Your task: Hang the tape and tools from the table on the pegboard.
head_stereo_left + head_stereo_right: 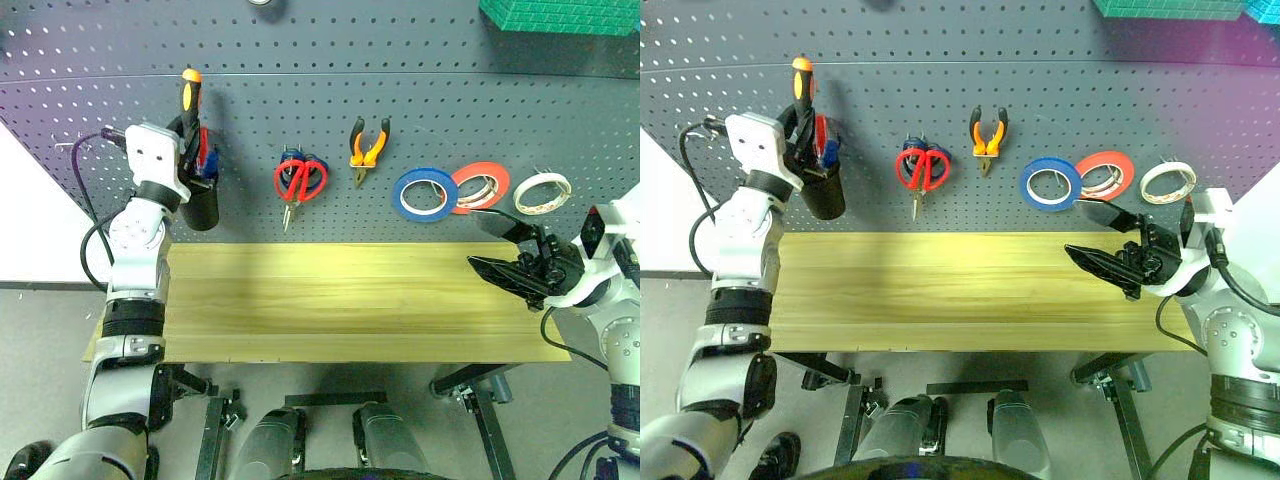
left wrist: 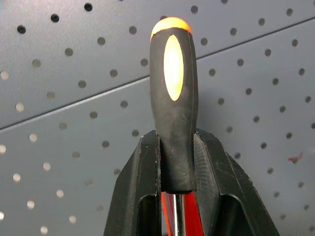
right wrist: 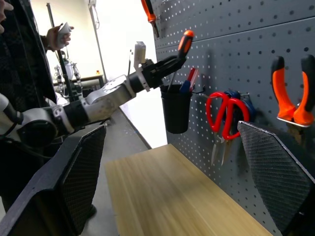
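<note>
I should keep lowering the screwdriver, handle up and its thin shaft (image 3: 172, 81) pointing into the black cup, then let my left gripper release it inside the cup's opening (image 3: 176, 89).
My left gripper (image 1: 190, 130) is shut on the screwdriver (image 1: 190, 95), whose orange-and-black handle (image 2: 172, 98) stands upright against the pegboard (image 1: 450, 110). Its thin shaft runs down to the mouth of a black cup (image 3: 176, 113) hung on the board. Further right hang the red-handled scissors (image 1: 298, 180), the orange-and-black pliers (image 1: 369, 148) and the blue tape (image 1: 425, 194). My right gripper (image 1: 492, 246) stands open with nothing in it, above the right end of the table (image 1: 330, 300) and below the tape rolls.
The cup holds red and blue things (image 3: 189, 81). Blue-handled scissors hang behind the red ones. A red-orange roll (image 1: 480, 186) and a cream-white roll (image 1: 542, 193) hang right of the blue tape. A green crate (image 1: 560, 15) sits above. A person (image 3: 19, 98) stands beyond the table's left end.
</note>
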`<state>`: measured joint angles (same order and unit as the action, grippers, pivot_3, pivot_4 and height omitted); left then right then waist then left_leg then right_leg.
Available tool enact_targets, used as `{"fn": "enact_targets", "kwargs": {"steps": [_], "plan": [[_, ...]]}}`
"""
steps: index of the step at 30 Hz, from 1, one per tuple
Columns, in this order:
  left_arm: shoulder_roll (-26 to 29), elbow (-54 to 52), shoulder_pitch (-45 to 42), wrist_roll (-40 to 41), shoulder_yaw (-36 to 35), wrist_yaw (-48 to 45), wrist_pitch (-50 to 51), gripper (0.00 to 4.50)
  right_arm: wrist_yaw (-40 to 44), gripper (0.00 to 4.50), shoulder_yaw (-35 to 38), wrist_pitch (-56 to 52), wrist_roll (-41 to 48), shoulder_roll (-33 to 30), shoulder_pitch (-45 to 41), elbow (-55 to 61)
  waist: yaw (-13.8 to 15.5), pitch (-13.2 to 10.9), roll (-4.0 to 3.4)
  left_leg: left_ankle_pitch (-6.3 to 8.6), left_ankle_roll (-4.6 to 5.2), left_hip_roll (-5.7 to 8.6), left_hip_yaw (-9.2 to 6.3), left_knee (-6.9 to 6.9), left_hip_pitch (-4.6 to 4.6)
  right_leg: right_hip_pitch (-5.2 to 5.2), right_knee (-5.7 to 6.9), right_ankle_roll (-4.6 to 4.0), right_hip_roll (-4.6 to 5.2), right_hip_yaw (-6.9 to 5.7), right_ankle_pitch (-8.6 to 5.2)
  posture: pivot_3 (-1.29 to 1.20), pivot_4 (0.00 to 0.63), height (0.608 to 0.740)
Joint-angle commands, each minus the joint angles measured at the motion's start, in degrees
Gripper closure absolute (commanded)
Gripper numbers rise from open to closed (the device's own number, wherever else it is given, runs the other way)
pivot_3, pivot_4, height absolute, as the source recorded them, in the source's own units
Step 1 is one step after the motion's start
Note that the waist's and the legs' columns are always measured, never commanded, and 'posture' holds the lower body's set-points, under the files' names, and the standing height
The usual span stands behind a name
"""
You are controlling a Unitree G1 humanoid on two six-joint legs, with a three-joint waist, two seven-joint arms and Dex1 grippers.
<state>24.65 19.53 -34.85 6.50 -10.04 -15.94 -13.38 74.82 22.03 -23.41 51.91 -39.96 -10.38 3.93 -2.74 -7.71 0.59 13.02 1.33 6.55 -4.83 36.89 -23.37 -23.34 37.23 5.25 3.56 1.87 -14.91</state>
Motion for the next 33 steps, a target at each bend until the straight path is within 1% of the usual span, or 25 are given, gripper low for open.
{"fn": "enact_targets", "kwargs": {"steps": [1,13,15,16,17,24,25,26,33], "plan": [[-0.04,-4.22,1.52,1.06,-1.81,1.28,1.83,3.96,0.74,0.00,1.13,0.24,0.02,-1.23,-1.47,-0.29,-0.01,-0.01,-0.01,0.01,-0.01,0.00,0.00,-0.01,0.00,0.00,0.00,0.00,0.00,0.00,0.00,-0.13,0.139,0.740],[0.51,-4.84,5.72,1.48,-3.42,3.08,5.15,3.96,1.45,0.00,1.25,0.14,-0.82,-1.57,-2.07,-1.44,-0.14,-0.01,-0.02,0.05,-0.02,-0.01,0.02,-0.02,0.00,-0.02,-0.03,0.00,-0.01,0.04,0.00,-0.14,0.137,0.740],[0.17,-5.07,6.19,1.90,-4.25,3.98,5.45,3.26,1.37,0.00,1.35,0.18,-0.82,-1.56,-1.94,-1.38,-0.41,-0.01,-0.03,0.05,-0.03,-0.02,0.02,-0.04,0.00,-0.03,-0.03,0.00,-0.01,0.04,-0.01,-0.15,0.131,0.740],[-0.03,-5.14,6.34,2.29,-4.53,4.10,5.75,3.12,1.32,0.00,1.36,0.17,-0.82,-1.57,-1.93,-1.33,-0.51,-0.01,-0.03,0.05,-0.03,-0.02,0.02,-0.04,0.00,-0.04,-0.02,-0.01,-0.01,0.05,-0.01,-0.15,0.133,0.740],[-0.16,-5.31,6.58,2.36,-4.55,4.19,5.86,2.83,1.33,0.00,1.37,0.17,-0.81,-1.58,-1.91,-1.32,-0.53,-0.01,-0.03,0.06,-0.03,-0.02,0.02,-0.04,0.00,-0.04,-0.02,-0.01,-0.01,0.05,-0.01,-0.15,0.134,0.740],[-0.27,-7.49,6.34,0.59,-3.25,5.37,5.38,0.42,1.50,0.00,1.32,0.35,-1.04,-1.70,-2.13,-1.76,0.34,-0.01,-0.03,0.14,-0.17,-0.02,0.02,0.01,-0.01,0.00,-0.03,0.00,-0.01,0.04,0.00,-0.14,0.126,0.740],[-0.19,-7.92,6.20,-0.02,-3.00,5.75,5.13,0.14,1.49,0.00,1.27,0.42,-1.12,-1.65,-2.23,-1.87,0.39,-0.01,-0.03,0.14,-0.17,-0.02,0.02,0.01,-0.01,0.00,-0.04,0.00,-0.01,0.03,0.00,-0.14,0.124,0.740],[-0.12,-8.52,6.01,-0.45,-2.70,5.88,4.95,0.06,1.49,0.00,1.25,0.38,-1.08,-1.65,-2.39,-1.91,0.40,-0.01,-0.03,0.14,-0.17,-0.02,0.01,0.01,-0.01,0.00,-0.04,0.00,-0.01,0.03,0.00,-0.14,0.121,0.740],[-0.37,-13.62,4.78,-4.65,-0.57,7.31,2.93,0.06,1.95,0.00,0.90,0.45,-1.39,-1.42,-3.29,-2.59,0.34,-0.01,-0.03,0.14,-0.18,-0.02,0.02,0.00,-0.01,0.00,-0.05,0.00,-0.01,0.03,-0.01,-0.14,0.127,0.740]]}}
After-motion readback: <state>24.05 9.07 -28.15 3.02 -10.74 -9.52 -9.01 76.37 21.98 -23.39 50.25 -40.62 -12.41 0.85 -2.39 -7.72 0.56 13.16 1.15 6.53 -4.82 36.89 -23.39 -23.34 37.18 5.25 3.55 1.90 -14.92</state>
